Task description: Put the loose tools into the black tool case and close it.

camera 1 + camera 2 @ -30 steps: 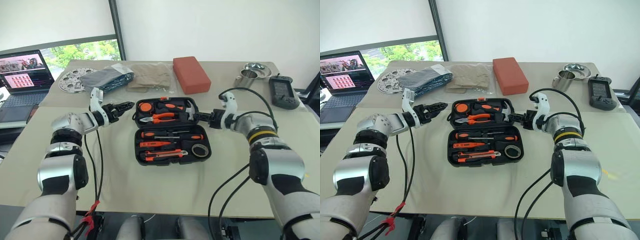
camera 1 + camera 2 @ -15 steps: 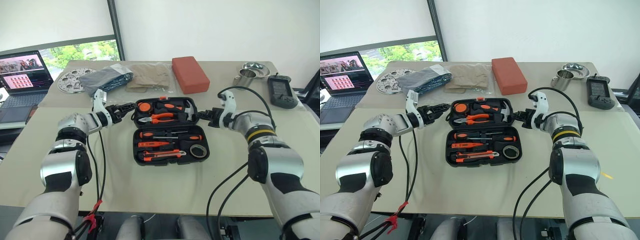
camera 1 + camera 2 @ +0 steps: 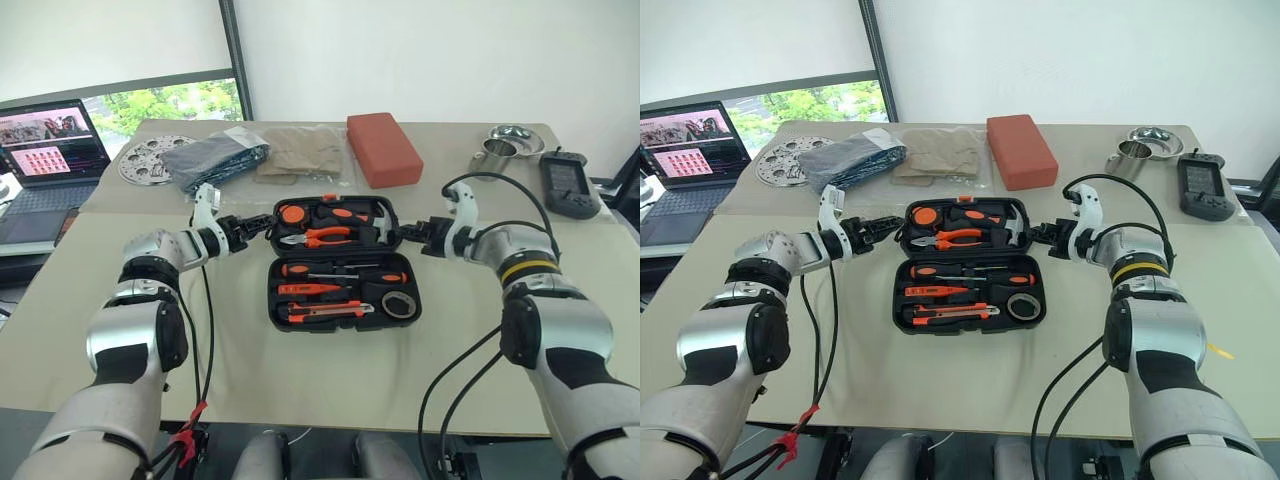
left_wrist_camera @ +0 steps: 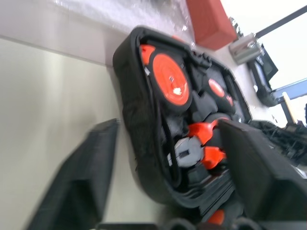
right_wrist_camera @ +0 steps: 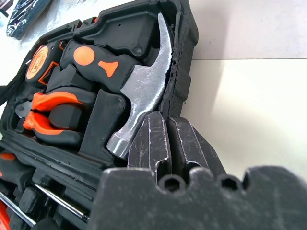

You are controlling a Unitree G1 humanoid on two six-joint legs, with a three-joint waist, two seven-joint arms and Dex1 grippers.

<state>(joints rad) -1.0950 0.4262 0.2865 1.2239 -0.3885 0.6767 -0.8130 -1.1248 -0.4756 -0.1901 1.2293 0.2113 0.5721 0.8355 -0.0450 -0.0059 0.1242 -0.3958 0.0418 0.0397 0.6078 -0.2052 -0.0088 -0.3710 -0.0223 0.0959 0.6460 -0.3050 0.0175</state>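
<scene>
My gripper will lift the far half (image 3: pixel 335 222) and fold it over, and the far half will keep its tools, because the pliers and hammer (image 3: pixel 325 237) sit sunk in slots that fit them.
The black tool case (image 3: pixel 338 262) lies open in the middle of the table. Its far half holds a hammer (image 5: pixel 139 91), pliers (image 3: pixel 320 236) and an orange tape measure (image 4: pixel 168 79). Screwdrivers (image 3: pixel 340 272), a utility knife (image 3: pixel 325 311) and a grey tape roll (image 3: pixel 400 303) sit in the near half. My left gripper (image 3: pixel 262 222) is open at the far half's left rim, one finger outside the wall and one over the tools. My right gripper (image 5: pixel 165 117) is shut, its tips against the far half's right rim beside the hammer head.
A red block (image 3: pixel 382 148) lies behind the case, with bagged cloth (image 3: pixel 215 157) and a perforated metal disc (image 3: pixel 145 160) to its left. A steel cup (image 3: pixel 492 153), a bowl (image 3: pixel 515 135) and a black handheld device (image 3: pixel 565 183) stand far right. A laptop (image 3: pixel 45 160) sits far left.
My left gripper has come in and down to the case's left rim, and its fingers stand closer together. The right gripper stays at the right rim.
</scene>
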